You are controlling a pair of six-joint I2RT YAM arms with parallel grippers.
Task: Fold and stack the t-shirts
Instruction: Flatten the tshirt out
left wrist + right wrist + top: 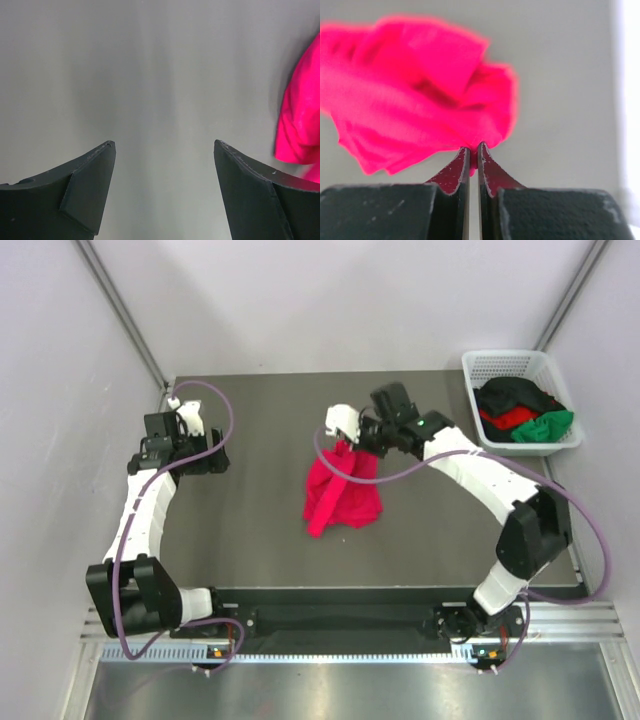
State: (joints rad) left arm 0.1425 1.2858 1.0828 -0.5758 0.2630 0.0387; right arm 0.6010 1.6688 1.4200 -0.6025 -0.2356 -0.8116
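Note:
The crimson-pink t-shirt hangs bunched (345, 492) from just my right gripper. I should pull it back toward the basket while my left gripper grabs its loose end (318, 524).
A crimson-pink t-shirt (342, 492) hangs bunched over the middle of the table, its lower part resting on the surface. My right gripper (352, 443) is shut on its top edge and holds it up; in the right wrist view the cloth (415, 95) is pinched between the fingertips (461, 160). My left gripper (213, 462) is open and empty at the far left of the table; its wrist view shows bare table between the fingers and the pink shirt (300, 120) at the right edge. Black, red and green shirts (522, 412) lie in the basket.
A white mesh basket (486, 365) stands at the table's far right corner. The grey table (260, 540) is walled by pale panels on the left, back and right. Purple cables loop beside both arms.

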